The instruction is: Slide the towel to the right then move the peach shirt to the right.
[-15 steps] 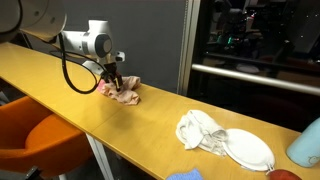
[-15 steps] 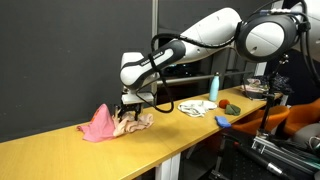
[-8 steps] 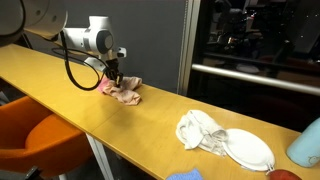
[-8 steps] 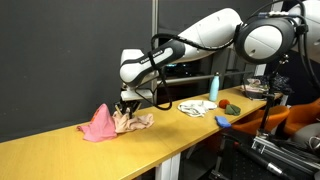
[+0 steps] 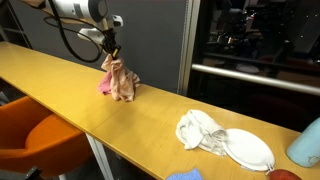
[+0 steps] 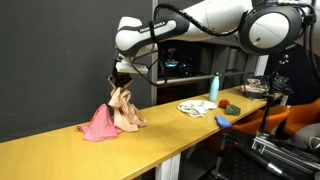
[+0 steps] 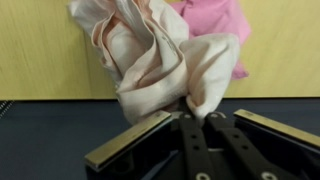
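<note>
My gripper is to lift the shirt high before it carries it toward the white cloth (image 5: 200, 131), because the peach shirt's lower folds (image 6: 130, 122) rest on the tabletop against the pink cloth.
My gripper (image 5: 108, 52) (image 6: 119, 82) hangs above the wooden table (image 5: 50, 75), shut on the top of a pale peach shirt (image 5: 123, 82) (image 6: 126, 112). The shirt dangles from it, its lower folds still reaching the tabletop. In the wrist view the black fingers (image 7: 183, 125) pinch a fold of this shirt (image 7: 150, 55) at the gripper (image 7: 195, 108). A pink cloth (image 5: 104, 86) (image 6: 97, 126) (image 7: 215, 20) lies bunched on the table right beside the shirt. A crumpled white cloth (image 5: 197, 128) (image 6: 192, 107), perhaps the towel, lies farther along the table.
A white plate (image 5: 248, 148) sits next to the white cloth, with a light blue bottle (image 5: 305, 145) (image 6: 214, 88) beyond it. Small green and red items (image 6: 232, 106) lie near the bottle. An orange chair (image 5: 40, 135) stands by the table's front edge.
The gripper shut on the peach shirt and rose, pulling the shirt up from a flat heap into a hanging drape. The pink cloth stayed put.
</note>
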Motion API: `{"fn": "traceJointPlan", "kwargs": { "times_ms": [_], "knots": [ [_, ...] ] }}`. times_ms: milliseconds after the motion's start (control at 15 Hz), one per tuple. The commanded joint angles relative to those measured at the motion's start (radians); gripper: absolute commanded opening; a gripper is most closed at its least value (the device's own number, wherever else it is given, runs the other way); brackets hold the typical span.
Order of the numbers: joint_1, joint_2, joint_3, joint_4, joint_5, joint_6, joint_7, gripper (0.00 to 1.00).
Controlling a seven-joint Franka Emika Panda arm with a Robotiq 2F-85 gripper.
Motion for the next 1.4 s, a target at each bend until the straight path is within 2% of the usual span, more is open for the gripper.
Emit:
{"fn": "traceJointPlan", "kwargs": {
  "times_ms": [0, 133, 400, 800, 933, 1133, 1333],
  "knots": [
    [0.034, -0.029, 0.035, 0.131, -0.035, -0.078, -0.073, 0.02],
    [0.06, -0.053, 0.058, 0.182, -0.015, -0.077, -0.138, 0.02],
    [0.089, -0.062, 0.154, 0.285, 0.037, -0.061, -0.262, 0.02],
    [0.045, -0.063, 0.3, 0.294, 0.148, -0.041, -0.419, 0.02],
    [0.02, -0.066, 0.315, 0.267, 0.175, -0.051, -0.418, 0.02],
    [-0.017, -0.087, 0.301, 0.227, 0.171, -0.048, -0.4, 0.02],
    [-0.027, -0.064, 0.282, 0.265, 0.135, -0.047, -0.418, 0.02]
  ]
}}
